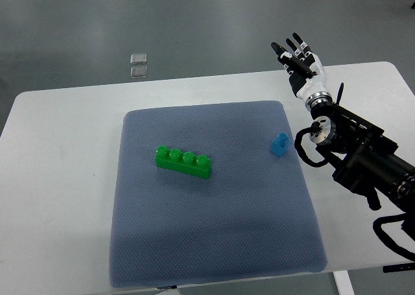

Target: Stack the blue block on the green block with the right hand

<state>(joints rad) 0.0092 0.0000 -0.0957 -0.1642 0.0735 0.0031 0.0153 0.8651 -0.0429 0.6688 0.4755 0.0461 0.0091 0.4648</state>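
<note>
My gripper will push the small blue block onto the studs of the long green block (183, 163), which will slide a little because it lies free on the mat (172, 185).
A long green block (183, 162) with several studs lies on the grey-blue mat (214, 243), left of its middle. A small blue block (280, 144) stands near the mat's right edge. My right hand (299, 60) is above the table's far right part, beyond and to the right of the blue block, well apart from it. Its fingers (290, 50) are spread and hold nothing. The right arm (363, 155) comes in from the right edge. The left arm is not in view.
The mat lies on a white table (58, 178). Two small clear squares (138, 65) lie on the floor beyond the table's far edge.
</note>
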